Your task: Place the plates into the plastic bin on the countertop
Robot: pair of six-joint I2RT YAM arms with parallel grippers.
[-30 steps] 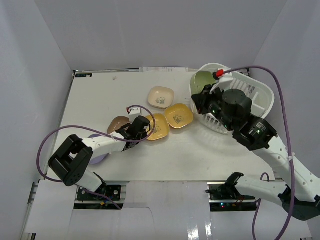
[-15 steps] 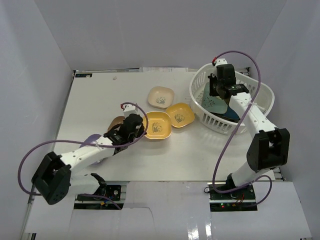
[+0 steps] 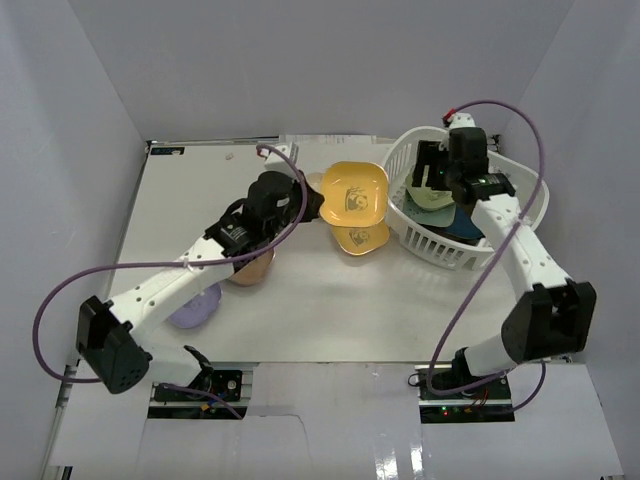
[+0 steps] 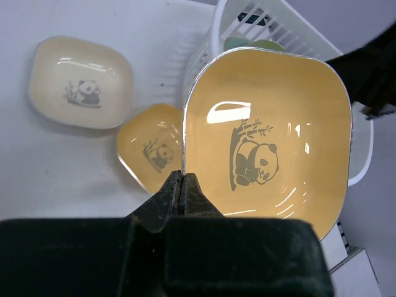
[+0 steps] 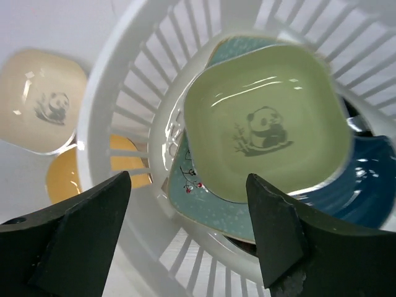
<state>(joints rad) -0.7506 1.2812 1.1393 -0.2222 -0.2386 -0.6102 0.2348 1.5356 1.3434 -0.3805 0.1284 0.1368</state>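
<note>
The held yellow plate's free side (image 3: 381, 195) leads toward the bin, so my left gripper should keep going over the bin's side and let go above the green plate (image 3: 430, 196).
My left gripper (image 4: 180, 179) is shut on the rim of a yellow plate (image 4: 272, 136), holding it tilted in the air just left of the white plastic bin (image 3: 520, 215). In the top view the held yellow plate (image 3: 352, 193) hangs over a second yellow plate (image 3: 362, 240) on the countertop. My right gripper (image 5: 189, 179) stands open above the bin (image 5: 117, 93), holding nothing. Below it a green plate (image 5: 266, 120) rests on a teal tray (image 5: 210, 201) and a dark blue plate (image 5: 368, 179).
A beige plate (image 4: 80, 80) lies on the countertop left of the bin. A brown plate (image 3: 250, 270) sits partly under my left arm, and a lavender plate (image 3: 195, 305) lies near the front left. White walls enclose the table.
My left arm has lifted one yellow plate off the table and swung it right toward the bin. My right gripper has opened, and the green plate now lies in the bin.
</note>
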